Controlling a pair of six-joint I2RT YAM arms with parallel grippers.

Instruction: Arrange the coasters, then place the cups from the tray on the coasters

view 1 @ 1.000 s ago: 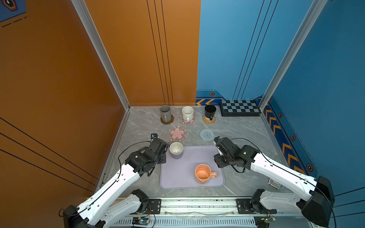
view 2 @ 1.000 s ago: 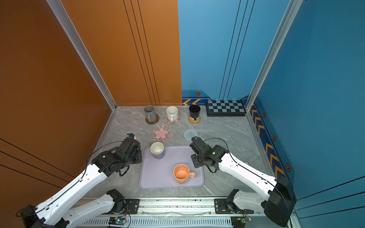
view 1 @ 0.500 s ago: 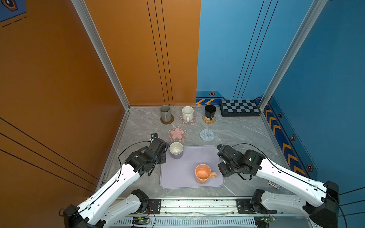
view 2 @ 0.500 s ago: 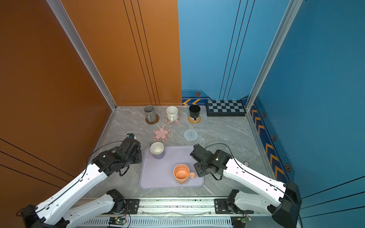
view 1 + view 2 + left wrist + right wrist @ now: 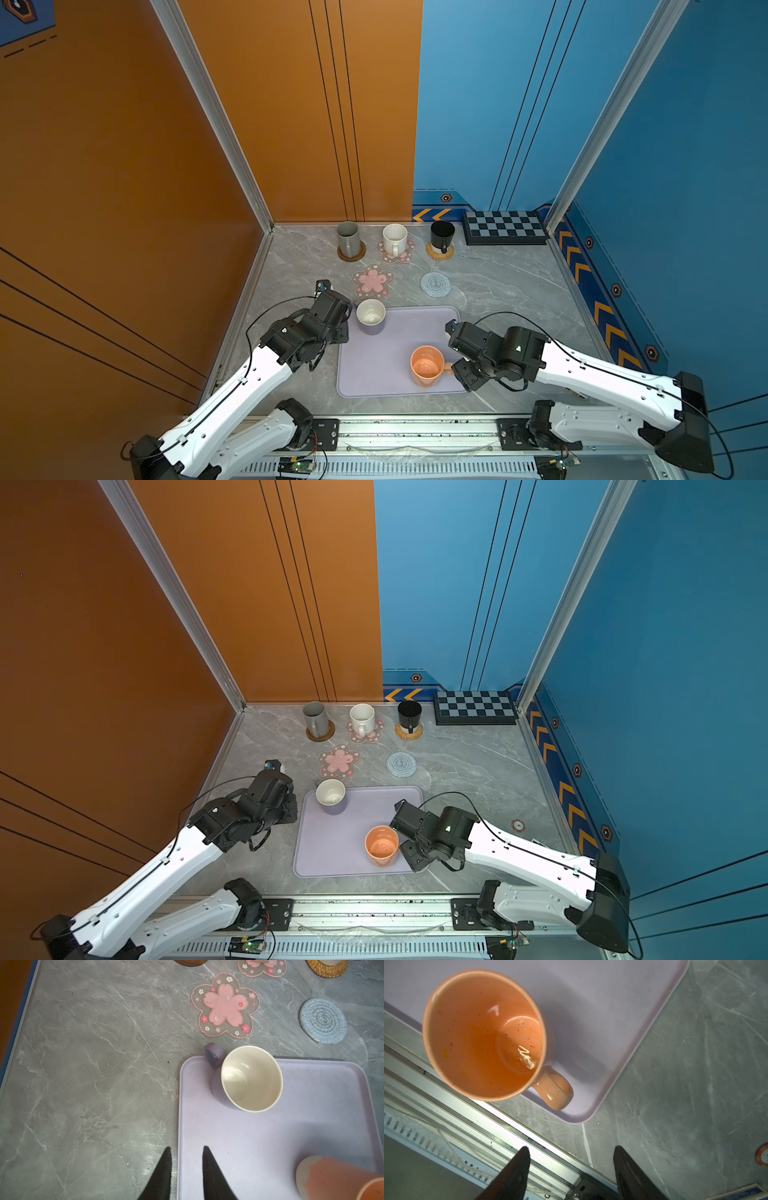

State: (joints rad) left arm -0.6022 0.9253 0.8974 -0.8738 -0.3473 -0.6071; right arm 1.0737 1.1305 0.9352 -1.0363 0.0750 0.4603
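I should keep moving my right gripper's open fingers in, because the orange mug's handle points toward them, until they are on both sides of its loop. Then I should close them.
On the lavender tray stand two cups: a lavender mug with a cream inside at its far left corner and an orange mug near its front right. My left gripper hovers at the tray's left rim, narrowly open, gripping nothing. My right gripper is open just right of the orange mug's handle. An empty pink flower coaster and a grey-blue woven coaster lie beyond the tray. A grey mug, white mug and black mug stand on coasters at the back.
A checkered board lies in the far right corner. Orange and blue walls close in the grey marble table on three sides. A metal rail runs along the front edge, close under my right gripper.
My right arm has swung toward the front of the table, down beside the orange mug, and its jaws have spread wider. The left arm has not moved.
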